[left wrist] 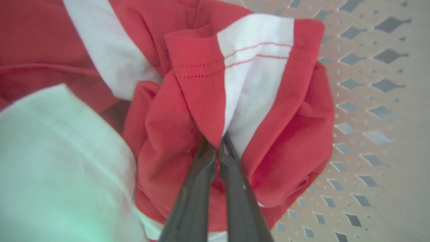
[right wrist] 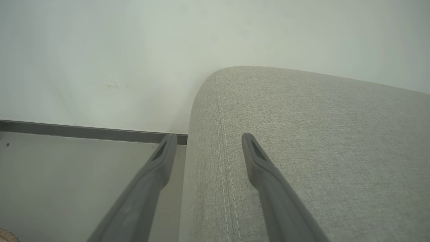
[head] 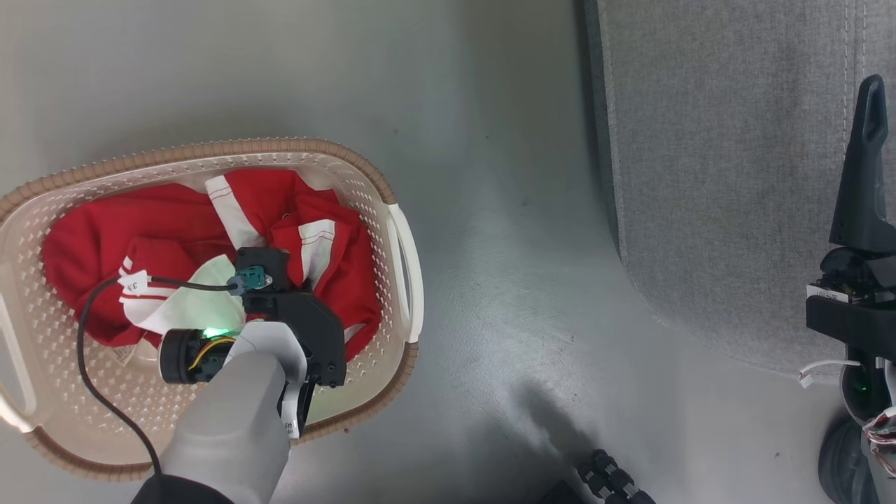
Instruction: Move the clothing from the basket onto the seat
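Note:
A separate red piece is in the basket, and its thin stripes (head: 139, 286) differ from the wide white stripe. That piece should stay in the basket when I lift the wide-striped red clothing (head: 281, 210).
Red clothing (head: 175, 231) with white stripes fills the cream basket (head: 402, 245) on the floor at the left. My left gripper (left wrist: 215, 143) reaches down into the basket and is shut on a fold of the red and white clothing (left wrist: 235, 101); in the head view its wrist (head: 294, 315) covers the fingertips. The grey seat (head: 714, 140) lies at the right. My right gripper (right wrist: 208, 139) hovers open over the seat's rounded edge (right wrist: 302, 134), with nothing between its fingers (head: 868, 140).
Grey floor (head: 504, 280) separates the basket from the seat. A pale wall (right wrist: 168, 50) with a dark baseboard (right wrist: 84, 131) stands behind the seat. A black cable (head: 91, 378) loops over the basket. Part of the robot's base (head: 609, 479) shows at the bottom.

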{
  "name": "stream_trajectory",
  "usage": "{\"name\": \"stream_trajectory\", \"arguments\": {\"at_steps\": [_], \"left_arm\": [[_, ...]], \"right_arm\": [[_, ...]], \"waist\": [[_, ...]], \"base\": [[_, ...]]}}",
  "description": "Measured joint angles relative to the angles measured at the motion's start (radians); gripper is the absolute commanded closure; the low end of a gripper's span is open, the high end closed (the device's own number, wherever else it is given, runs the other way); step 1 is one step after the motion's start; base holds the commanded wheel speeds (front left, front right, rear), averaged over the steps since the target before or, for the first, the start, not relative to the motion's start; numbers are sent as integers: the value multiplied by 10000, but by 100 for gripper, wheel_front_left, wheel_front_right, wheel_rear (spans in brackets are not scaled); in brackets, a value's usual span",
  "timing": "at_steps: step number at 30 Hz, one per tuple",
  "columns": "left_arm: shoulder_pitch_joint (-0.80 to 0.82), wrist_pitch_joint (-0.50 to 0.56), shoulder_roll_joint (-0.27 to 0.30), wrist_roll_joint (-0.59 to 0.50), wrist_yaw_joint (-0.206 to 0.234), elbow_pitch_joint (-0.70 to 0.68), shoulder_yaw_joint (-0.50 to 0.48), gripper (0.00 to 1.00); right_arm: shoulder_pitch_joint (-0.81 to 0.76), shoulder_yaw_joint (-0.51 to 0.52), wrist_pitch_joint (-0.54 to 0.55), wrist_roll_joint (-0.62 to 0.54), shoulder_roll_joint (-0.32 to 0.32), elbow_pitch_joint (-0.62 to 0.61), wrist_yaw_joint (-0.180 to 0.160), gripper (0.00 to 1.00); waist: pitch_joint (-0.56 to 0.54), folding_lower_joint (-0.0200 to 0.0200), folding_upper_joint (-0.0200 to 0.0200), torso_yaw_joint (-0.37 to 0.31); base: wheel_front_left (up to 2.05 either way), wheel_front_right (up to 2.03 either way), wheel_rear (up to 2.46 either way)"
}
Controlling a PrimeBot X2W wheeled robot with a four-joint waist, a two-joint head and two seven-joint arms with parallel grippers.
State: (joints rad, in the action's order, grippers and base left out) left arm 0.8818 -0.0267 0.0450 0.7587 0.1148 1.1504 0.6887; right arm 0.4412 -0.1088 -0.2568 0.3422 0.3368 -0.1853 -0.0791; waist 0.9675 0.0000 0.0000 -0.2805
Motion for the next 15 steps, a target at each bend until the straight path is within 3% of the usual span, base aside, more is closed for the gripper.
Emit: {"name": "stream_trajectory", "arguments": {"at_steps": [15], "left_arm": [[-12,-180,-13,502,-19,-286,451,100]], "right_arm": [[203,-2,0,-84,-29,604,102,0]], "waist": [[-653,0,0,434]], "base": [[0,0,0]]}}
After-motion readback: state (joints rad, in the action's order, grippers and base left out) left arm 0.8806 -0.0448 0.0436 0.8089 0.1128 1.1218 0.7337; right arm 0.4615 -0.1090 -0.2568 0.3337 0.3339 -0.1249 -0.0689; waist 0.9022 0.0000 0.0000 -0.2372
